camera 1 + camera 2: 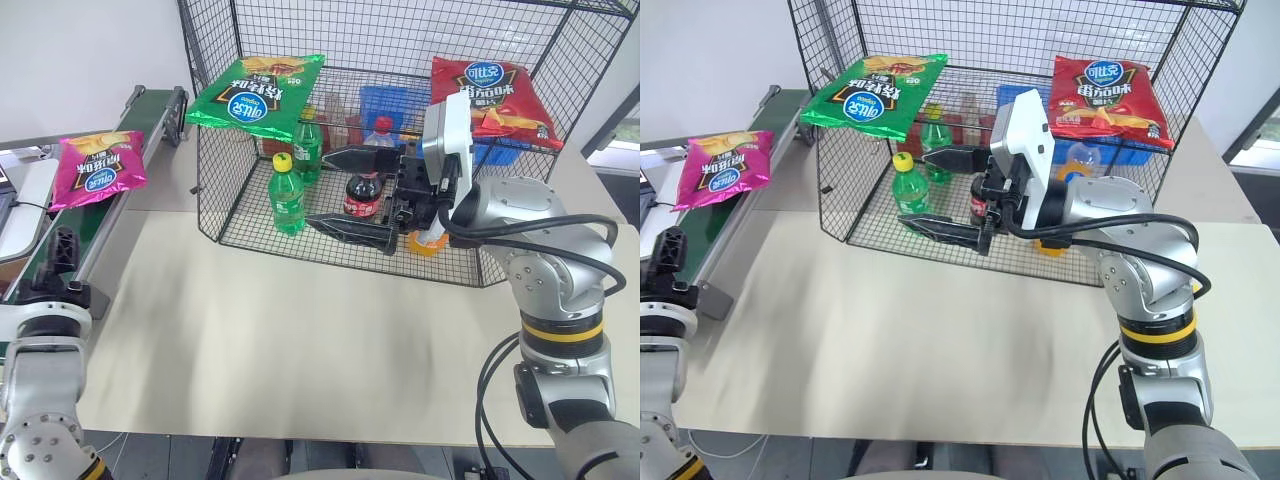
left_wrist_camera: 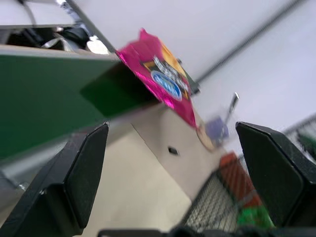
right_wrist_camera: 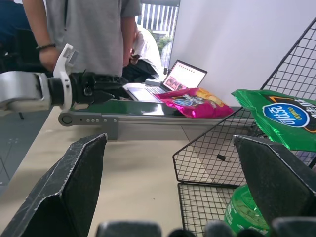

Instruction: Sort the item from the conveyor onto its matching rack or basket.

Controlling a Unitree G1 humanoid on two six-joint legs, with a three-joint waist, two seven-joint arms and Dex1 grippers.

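Note:
I keep my left gripper's open fingers facing the pink chip bag's near edge (image 1: 98,195), as the conveyor (image 1: 92,219) is clear up to it, and close them once that edge is inside.
The item, a magenta-pink chip bag (image 1: 97,168), lies on the dark-green conveyor (image 1: 150,110) at the far left, partly overhanging its edge. My left gripper (image 2: 173,128) is open and empty. It sits low beside the conveyor's near end and points toward the bag, well short of it. My right gripper (image 1: 350,195) is open too, held level in front of the black wire rack (image 1: 400,40) and pointing left. It holds nothing. The right wrist view shows the bag (image 3: 195,102) and my left gripper (image 3: 94,89) by the conveyor.
A green chip bag (image 1: 258,95) and a red chip bag (image 1: 488,100) lie on top of the rack. Inside it stand green soda bottles (image 1: 287,195), a cola bottle (image 1: 365,190) and a blue basket (image 1: 385,100). The beige table (image 1: 300,330) spreads in front. A person (image 3: 89,29) and a laptop (image 3: 185,76) are beyond the conveyor.

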